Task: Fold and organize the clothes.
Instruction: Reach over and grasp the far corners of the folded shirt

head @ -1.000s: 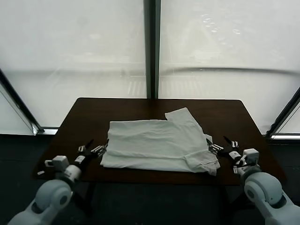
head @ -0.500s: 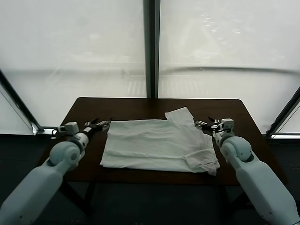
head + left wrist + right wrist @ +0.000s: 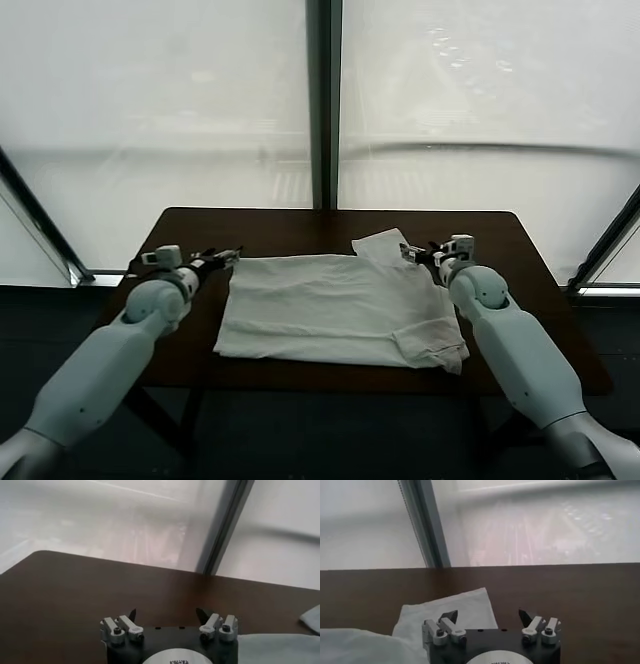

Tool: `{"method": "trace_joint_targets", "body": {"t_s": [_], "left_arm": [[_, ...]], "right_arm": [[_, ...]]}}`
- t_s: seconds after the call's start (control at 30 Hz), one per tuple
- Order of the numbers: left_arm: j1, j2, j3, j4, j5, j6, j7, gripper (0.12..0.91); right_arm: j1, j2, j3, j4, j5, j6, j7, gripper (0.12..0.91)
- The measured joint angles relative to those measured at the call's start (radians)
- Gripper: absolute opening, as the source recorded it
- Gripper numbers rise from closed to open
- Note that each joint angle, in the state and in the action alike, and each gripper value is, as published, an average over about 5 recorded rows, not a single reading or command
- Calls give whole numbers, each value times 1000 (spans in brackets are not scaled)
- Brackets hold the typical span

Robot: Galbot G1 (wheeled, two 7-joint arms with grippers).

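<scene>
Loose creases [image 3: 305, 326] run across the limp white T-shirt. Its near edge [image 3: 310, 360] will stay in place when I fold the T-shirt's far edge and sleeve toward it.
The clothes, one white T-shirt [image 3: 335, 308], lie flat in the middle of the dark table [image 3: 260, 225], with one sleeve sticking out at the far right corner. No print shows on the upper side. My left gripper [image 3: 222, 258] is open just beyond the shirt's far left corner, with bare table between its fingers [image 3: 167, 614]; the shirt's edge [image 3: 280, 650] lies beside it. My right gripper [image 3: 412, 253] is open at the far right sleeve. In the right wrist view, the sleeve [image 3: 465, 605] lies under one fingertip of that gripper [image 3: 487, 615].
The brown table runs wider than the shirt on all sides, with bare wood [image 3: 500, 250] at the far corners. Frosted window panes and a dark vertical frame post [image 3: 324, 100] stand behind the far edge.
Both arms have swung from beside the middle of the shirt's left and right sides to its far corners. Both grippers have stayed open and the shirt has not moved.
</scene>
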Motion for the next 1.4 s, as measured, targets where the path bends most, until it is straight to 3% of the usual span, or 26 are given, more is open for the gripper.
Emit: {"method": "trace_joint_targets", "body": {"t_s": [0.13,0.47,0.73,1.07,1.3,1.4], "left_arm": [[7,-5,1,-4,5,0,1,907],[-1,-11,3,19,14,-12,19,902],[-3,-23,9,21,22,-18,32,834],[2,-25,5,29,42,-41,43,557],[19,-25,-13,11,48,-65,47,249],[30,-21,-25,-5,49,-71,46,199]], "right_arm": [[4,14,5,-34,-7,1,-7,869],[7,23,2,-60,-19,4,-9,596],[7,25,-5,-60,-25,5,-8,407],[-9,24,-1,-45,-31,56,-19,147],[-36,5,11,5,-5,143,-24,139],[-57,-12,23,50,16,174,-18,139]]}}
